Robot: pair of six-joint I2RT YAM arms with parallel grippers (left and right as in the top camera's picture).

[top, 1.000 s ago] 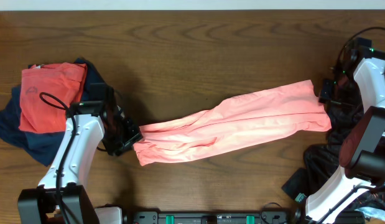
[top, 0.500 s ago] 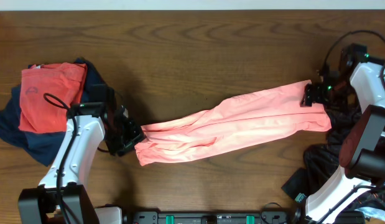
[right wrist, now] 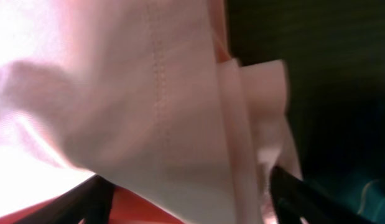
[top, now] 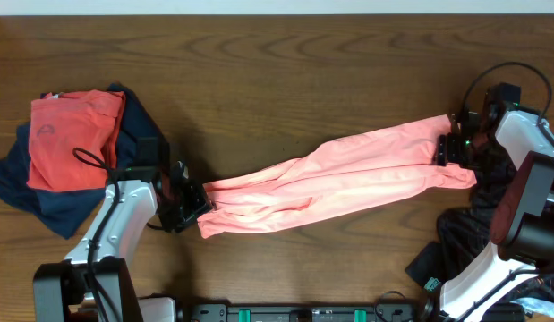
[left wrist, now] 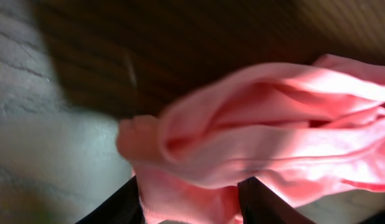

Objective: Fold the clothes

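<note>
My right gripper needs to shift to straddle the hem layers (right wrist: pixel 229 162) and pinch them before I fold the shirt's end over, because the shirt's hem edge (right wrist: pixel 267 140) is against its open finger.
The salmon-pink T-shirt (top: pixel 339 179) lies bunched in a long strip, running diagonally from lower left to upper right on the wooden table. No lettering shows. My left gripper (top: pixel 194 207) is at its lower left end. In the left wrist view the fingers (left wrist: pixel 189 211) are shut on a wad of the pink cloth (left wrist: pixel 273 124). My right gripper (top: pixel 448 150) is at the shirt's upper right end. In the right wrist view its fingers (right wrist: pixel 186 205) are spread wide, with the hemmed cloth (right wrist: pixel 117 93) lying between them.
A darker red-orange shirt (top: pixel 75 134) lies on a navy garment (top: pixel 30 201) at the far left. A black patterned garment (top: pixel 469 237) lies at the lower right, beside the right arm's base.
My right gripper has moved left onto the shirt's upper right end. My left arm has shifted slightly at the lower left end. The shirt has barely moved.
</note>
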